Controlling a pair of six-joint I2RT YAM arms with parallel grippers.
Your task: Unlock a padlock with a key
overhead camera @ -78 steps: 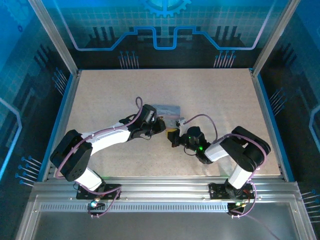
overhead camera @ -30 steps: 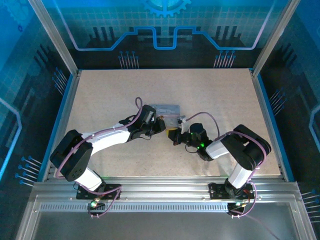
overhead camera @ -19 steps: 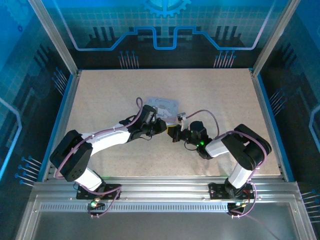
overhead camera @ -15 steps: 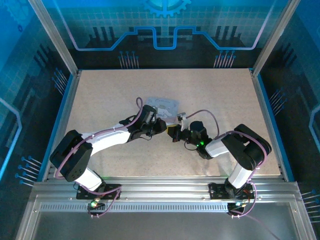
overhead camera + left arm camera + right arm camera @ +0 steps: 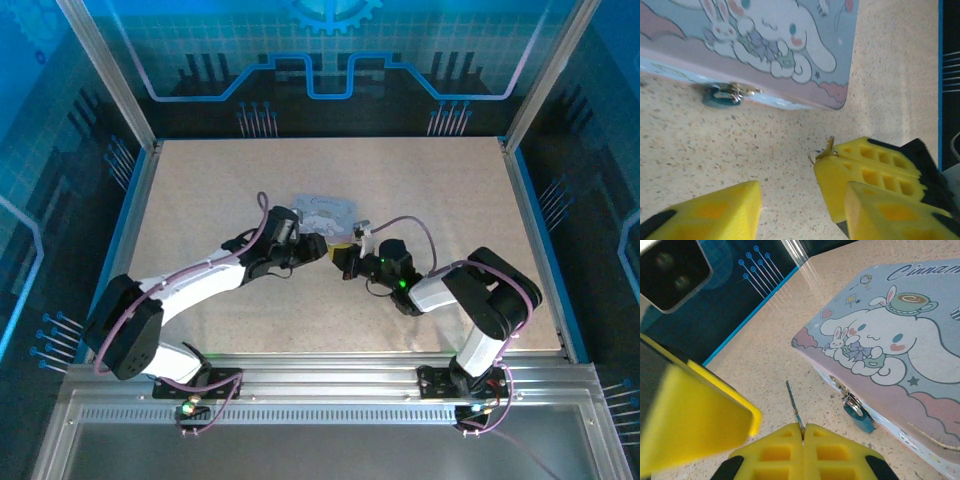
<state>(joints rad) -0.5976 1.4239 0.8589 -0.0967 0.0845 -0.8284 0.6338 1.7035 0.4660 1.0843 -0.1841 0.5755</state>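
Note:
The space before the padlock (image 5: 767, 145) is crowded by both grippers, so my right gripper should move the key back over the tin (image 5: 877, 337) before my left gripper reaches the padlock.
The padlock (image 5: 858, 413), small and teal with a silver shackle, hangs on the front latch of a pale blue cartoon tin (image 5: 890, 355). In the left wrist view the padlock (image 5: 722, 95) shows under the edge of the tin (image 5: 765, 45). My right gripper (image 5: 803, 432) is shut on the key (image 5: 794, 407), whose thin blade sticks up from the pads, a short way left of the padlock. My left gripper (image 5: 800, 210) stands open over bare table just in front of the tin, with the right gripper's yellow fingers (image 5: 860, 170) and the key (image 5: 827, 149) beside it.
From above, the tin (image 5: 325, 212) lies mid-table just beyond the left gripper (image 5: 305, 250) and the right gripper (image 5: 345, 262), which nearly touch. A blue rim (image 5: 130, 230) edges the speckled table (image 5: 420, 180). One yellow left finger (image 5: 690, 420) stands close by the key.
My left gripper has opened and its arm has risen and shifted slightly leftward. The tin now shows its whole lid from above instead of a narrow strip. My right gripper stays shut on the key.

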